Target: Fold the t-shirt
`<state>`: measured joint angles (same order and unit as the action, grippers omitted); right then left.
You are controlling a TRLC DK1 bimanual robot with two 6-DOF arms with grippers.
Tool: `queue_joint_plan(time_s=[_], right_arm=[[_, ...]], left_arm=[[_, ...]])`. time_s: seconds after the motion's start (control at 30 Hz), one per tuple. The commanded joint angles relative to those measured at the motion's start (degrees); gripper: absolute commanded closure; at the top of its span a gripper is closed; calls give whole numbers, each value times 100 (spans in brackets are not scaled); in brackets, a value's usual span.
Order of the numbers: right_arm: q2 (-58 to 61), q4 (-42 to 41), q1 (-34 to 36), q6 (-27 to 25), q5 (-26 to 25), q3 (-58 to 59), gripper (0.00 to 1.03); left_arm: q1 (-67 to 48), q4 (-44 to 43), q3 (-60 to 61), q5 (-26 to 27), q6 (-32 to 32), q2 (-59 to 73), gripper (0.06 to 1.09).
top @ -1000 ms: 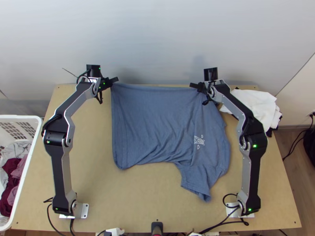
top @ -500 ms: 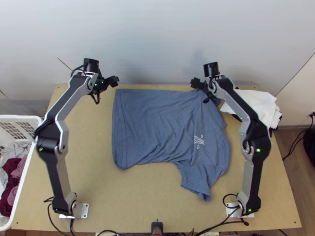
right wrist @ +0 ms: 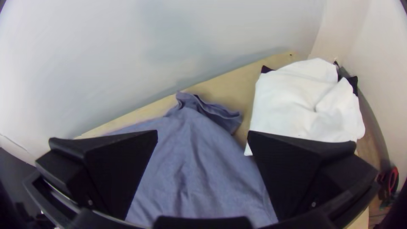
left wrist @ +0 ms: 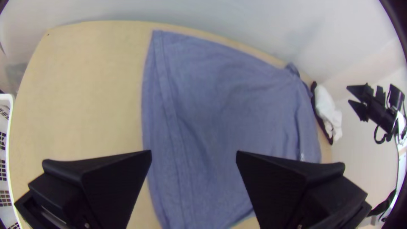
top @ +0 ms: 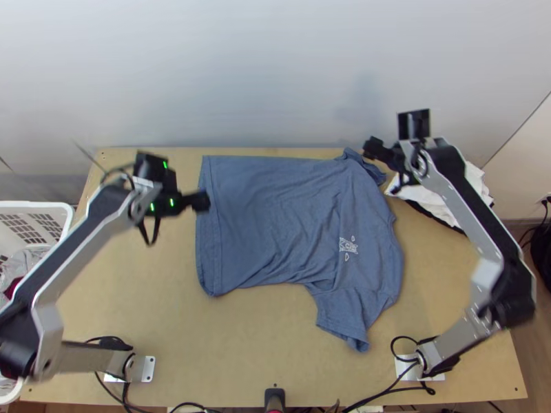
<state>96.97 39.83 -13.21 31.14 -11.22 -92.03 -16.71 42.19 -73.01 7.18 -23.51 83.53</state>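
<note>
Loose wrinkles (top: 299, 230) run across the body of the blue t-shirt. When I pull, the near hem corner (top: 212, 290) will move toward my left arm's base while the near sleeve stays in place.
In the top view my left gripper (top: 200, 201) hovers over the hem edge of the blue t-shirt (top: 275, 220), and my right gripper (top: 372, 147) is above the far sleeve. The shirt lies spread with its hem at the left, the near sleeve pointing toward the table's near edge and the far sleeve bunched. In the left wrist view, my left gripper (left wrist: 193, 154) stands open above the shirt (left wrist: 212, 106), holding nothing. My right gripper (right wrist: 202, 135) is likewise open and empty in the right wrist view, with the shirt (right wrist: 190, 169) below.
Folded white cloth (right wrist: 301, 101) with dark fabric under it lies at the table's far right corner. A white laundry basket (top: 58, 206) holding clothes stands left of the table. Bare wood (top: 275, 344) stretches between the shirt and the near edge.
Both grippers have let go of the shirt's far edge. The left one has moved toward the near side; the right one has moved to the right. The shirt's far edge now lies down.
</note>
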Motion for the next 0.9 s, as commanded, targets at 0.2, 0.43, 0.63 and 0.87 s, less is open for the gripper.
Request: queue_joint_plan(time_s=[0.2, 0.43, 0.63, 0.87], right_arm=[[-2340, -55, 91, 200, 15, 1855, 4], [-2920, 77, 56, 138, 15, 2391, 4], [-3017, 156, -182, 59, 15, 2673, 4], [-3246, 218, -498, -187, 6, 3094, 4]], left_arm=[[-1291, -106, 2256, -929, -163, -1436, 12], [-1792, -97, 2634, -1026, -172, -1462, 12], [-2126, -194, 2634, -1026, -304, -1400, 13], [-2688, -150, 2582, -1026, -365, -1066, 16]])
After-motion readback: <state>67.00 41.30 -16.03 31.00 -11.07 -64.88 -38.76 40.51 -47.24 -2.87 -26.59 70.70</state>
